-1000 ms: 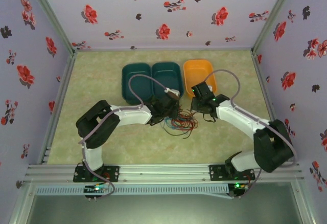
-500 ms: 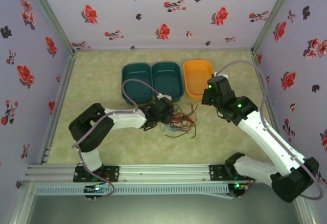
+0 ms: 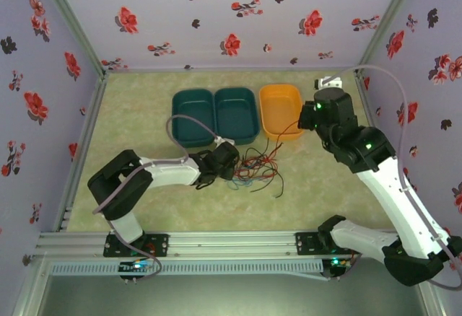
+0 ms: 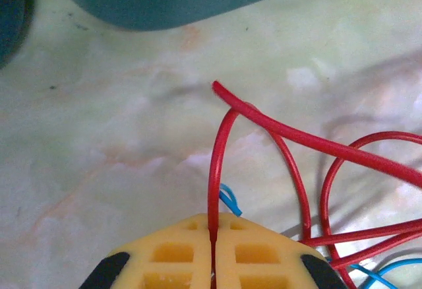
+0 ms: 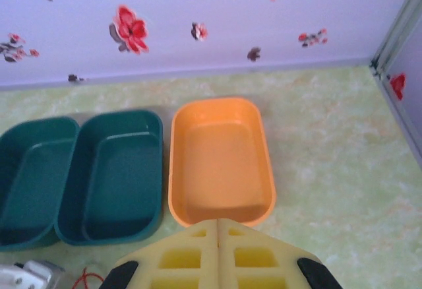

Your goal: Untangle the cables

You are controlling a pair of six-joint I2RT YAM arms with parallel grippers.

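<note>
I should hold the tangle (image 3: 271,156) next to the red piece of cable with my left gripper while my right gripper lifts, because my left gripper is pinching a red cable (image 4: 215,187) far from where that piece rises.
The cables (image 3: 258,167), thin red, black and blue wires, lie in a loose tangle in front of the trays. My left gripper (image 3: 232,166) sits low at the tangle's left side. In the left wrist view it (image 4: 213,226) is shut on a red cable (image 4: 212,170) that arches up from between its fingertips, with a blue cable end (image 4: 229,200) beside it. My right gripper (image 3: 303,123) is raised over the orange tray's near right corner, and in the right wrist view it (image 5: 218,223) is shut. A thin red strand rises from the tangle toward it; whether it is pinched I cannot tell.
Two teal trays (image 3: 214,94) and an orange tray (image 3: 280,87) stand in a row at the back, also seen as the teal trays (image 5: 155,170) and the orange tray (image 5: 173,170) in the right wrist view. Flowered walls close in the back and sides.
The right arm has lifted away from the tangle, up and back to the right. The left gripper has slid slightly toward the front left, and the wires have spread out to the right.
</note>
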